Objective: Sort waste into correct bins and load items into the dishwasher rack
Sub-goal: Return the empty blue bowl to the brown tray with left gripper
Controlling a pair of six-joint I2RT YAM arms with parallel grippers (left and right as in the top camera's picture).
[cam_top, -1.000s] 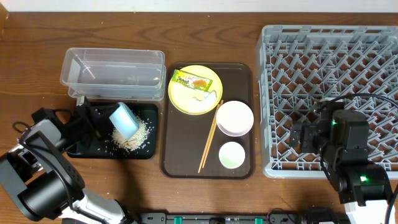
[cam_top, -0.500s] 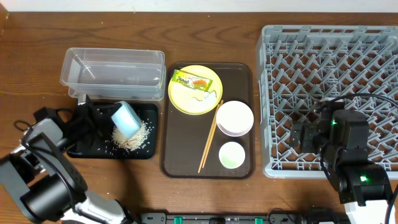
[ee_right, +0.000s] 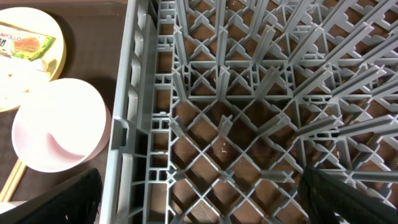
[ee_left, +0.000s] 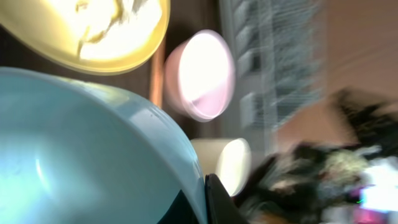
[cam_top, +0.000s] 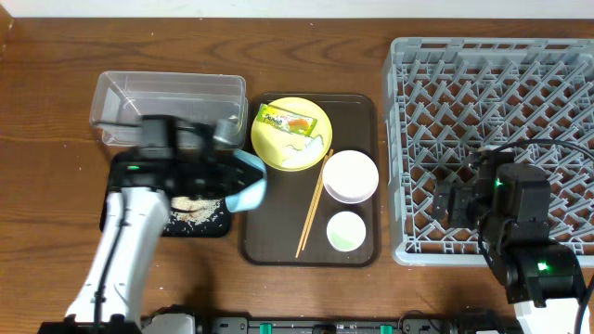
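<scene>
The rice is in the black bin (cam_top: 191, 212), so my left gripper goes on bringing the light blue bowl down to the open spot (cam_top: 272, 224) beside the chopsticks until the bowl sits flat.
My left gripper (cam_top: 232, 167) (ee_left: 200, 206) is shut on the rim of the light blue bowl (cam_top: 248, 183) (ee_left: 81, 155), which hangs tilted over the left edge of the brown tray. Loose rice (cam_top: 195, 206) lies in the black bin (cam_top: 119, 223), with the clear tub (cam_top: 167, 104) behind it. The yellow plate (cam_top: 290, 139) (ee_left: 93, 31) bears the wrapper (cam_top: 292, 122) (ee_right: 25, 43) and a white scrap (cam_top: 313, 148). The white bowl (cam_top: 350, 176) (ee_right: 56, 124), pale cup (cam_top: 345, 231) and chopsticks (cam_top: 314, 204) lie on the brown tray. My right gripper (cam_top: 452, 199) (ee_right: 202, 199) hangs open over the grey rack (cam_top: 492, 93) (ee_right: 249, 93).
The brown serving tray (cam_top: 357, 107) lies between the bins and the rack. My left arm (cam_top: 121, 250) reaches up across the black bin from the table's front left. Bare wooden table (cam_top: 56, 74) shows at the far left and along the back.
My left arm has swung right from over the black bin, carrying the blue bowl to the brown tray's left edge. The right arm has not moved.
</scene>
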